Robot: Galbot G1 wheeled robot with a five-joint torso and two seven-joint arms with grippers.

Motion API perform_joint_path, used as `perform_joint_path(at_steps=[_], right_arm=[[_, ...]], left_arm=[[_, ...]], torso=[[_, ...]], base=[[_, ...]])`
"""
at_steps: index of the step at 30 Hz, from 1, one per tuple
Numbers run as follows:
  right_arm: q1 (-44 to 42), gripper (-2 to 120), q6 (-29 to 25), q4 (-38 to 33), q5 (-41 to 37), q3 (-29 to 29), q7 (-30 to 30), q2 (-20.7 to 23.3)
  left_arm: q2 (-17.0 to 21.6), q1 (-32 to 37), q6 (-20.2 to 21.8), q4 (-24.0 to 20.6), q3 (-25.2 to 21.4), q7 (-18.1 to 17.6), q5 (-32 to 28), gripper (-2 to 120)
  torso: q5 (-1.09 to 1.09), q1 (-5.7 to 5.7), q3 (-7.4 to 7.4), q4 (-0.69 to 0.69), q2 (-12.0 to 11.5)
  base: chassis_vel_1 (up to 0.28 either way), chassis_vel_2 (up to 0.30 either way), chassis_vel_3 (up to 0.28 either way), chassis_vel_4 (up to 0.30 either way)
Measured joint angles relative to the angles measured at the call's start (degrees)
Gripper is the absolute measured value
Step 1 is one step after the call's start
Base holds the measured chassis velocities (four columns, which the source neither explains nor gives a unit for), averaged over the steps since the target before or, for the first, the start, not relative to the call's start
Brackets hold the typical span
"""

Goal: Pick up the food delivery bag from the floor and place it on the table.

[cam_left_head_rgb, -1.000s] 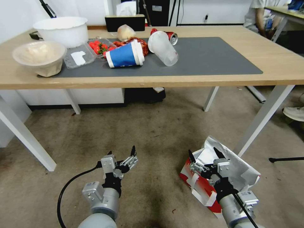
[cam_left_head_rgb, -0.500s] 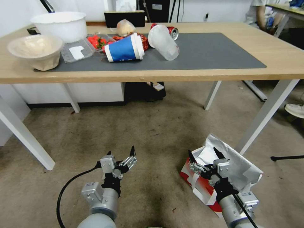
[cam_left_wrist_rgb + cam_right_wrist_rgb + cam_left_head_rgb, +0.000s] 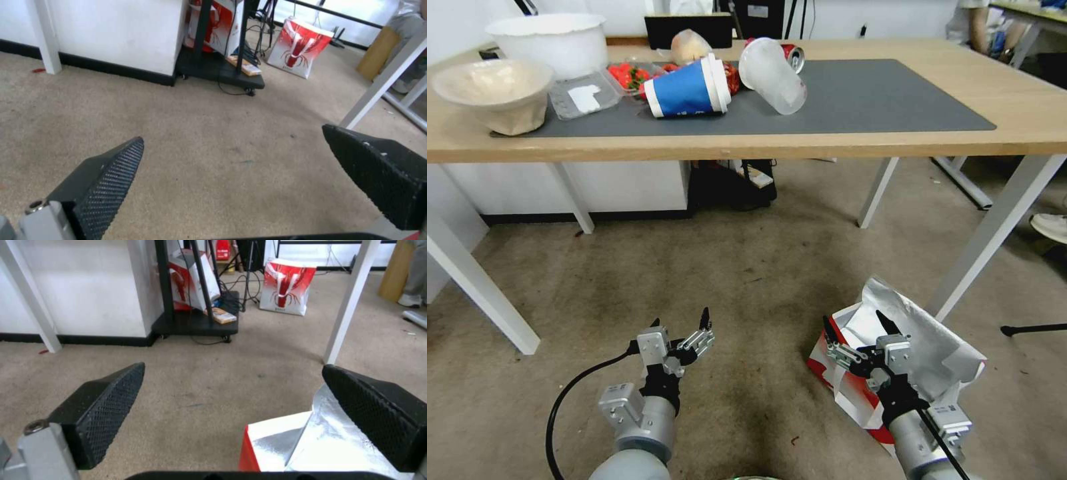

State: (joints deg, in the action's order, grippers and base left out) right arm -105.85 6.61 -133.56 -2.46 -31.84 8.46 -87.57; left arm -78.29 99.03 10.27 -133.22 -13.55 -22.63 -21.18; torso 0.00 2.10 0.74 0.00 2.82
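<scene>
I expect the food delivery bag [image 3: 851,384] to stay boxy and tilt when I lift it by its edge, because the foil flap [image 3: 916,324] is standing up stiffly.
The food delivery bag [image 3: 944,350], white and red with crumpled silver foil lining, stands open-mouthed on the beige floor [image 3: 747,267] beside a white table leg. My right gripper [image 3: 854,320] hovers open over the near edge of its mouth, with nothing between the fingers. In the right wrist view the bag's foil and red corner [image 3: 302,443] lie just below the open right gripper [image 3: 234,366]. My left gripper [image 3: 682,320] is open over bare carpet, well left of the bag. In its own view the left gripper [image 3: 233,133] is empty. The light-wood table [image 3: 1027,107] with its grey mat [image 3: 880,100] stands ahead.
A tipped blue cup [image 3: 684,90], a clear cup [image 3: 774,83], bowls [image 3: 494,93] and strawberries [image 3: 627,75] crowd the table's left half. White legs [image 3: 997,227] flank the bag. A black trolley [image 3: 734,183] and another red-and-white bag [image 3: 285,286] sit beyond the table.
The whole head picture has shifted, with the table now higher in it, so the camera moved. Both grippers stay open in the same places, and the bag has not moved.
</scene>
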Motion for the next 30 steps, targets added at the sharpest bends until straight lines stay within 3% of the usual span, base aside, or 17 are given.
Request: perform_joint_path(at_steps=[4, 10, 22, 30], right_arm=[[-0.1, 100, -0.1, -0.1, 0.0, 0.0, 0.0, 0.0], [-0.1, 100, -0.1, -0.2, 0.0, 0.0, 0.0, 0.0], [-0.4, 100, -0.3, -0.3, 0.4, 0.1, 0.1, 0.1], [-0.4, 100, -0.7, 0.2, 0.6, 0.1, 0.5, 0.2]], left_arm=[[0.4, 0.0, -0.4, 0.1, -0.1, 0.2, 0.5, 100], [0.9, -0.2, -1.8, 1.1, -0.4, 0.5, 2.7, 100], [2.3, -0.5, -2.4, 1.6, -1.1, 1.7, 3.0, 100], [2.6, -0.4, -4.7, 3.4, -1.2, 4.4, 3.8, 100]], torso=[[0.0, -0.02, -0.75, 0.0, -0.9], [0.0, -0.16, -0.73, -0.01, -1.5], [0.0, -0.19, -0.74, 0.0, -1.4], [0.0, -0.17, -0.74, 0.0, -1.2]], base=[[0.0, 0.0, 0.0, 0.0], [0.0, 0.0, 0.0, 0.0], [0.0, 0.0, 0.0, 0.0], [0.0, 0.0, 0.0, 0.0]])
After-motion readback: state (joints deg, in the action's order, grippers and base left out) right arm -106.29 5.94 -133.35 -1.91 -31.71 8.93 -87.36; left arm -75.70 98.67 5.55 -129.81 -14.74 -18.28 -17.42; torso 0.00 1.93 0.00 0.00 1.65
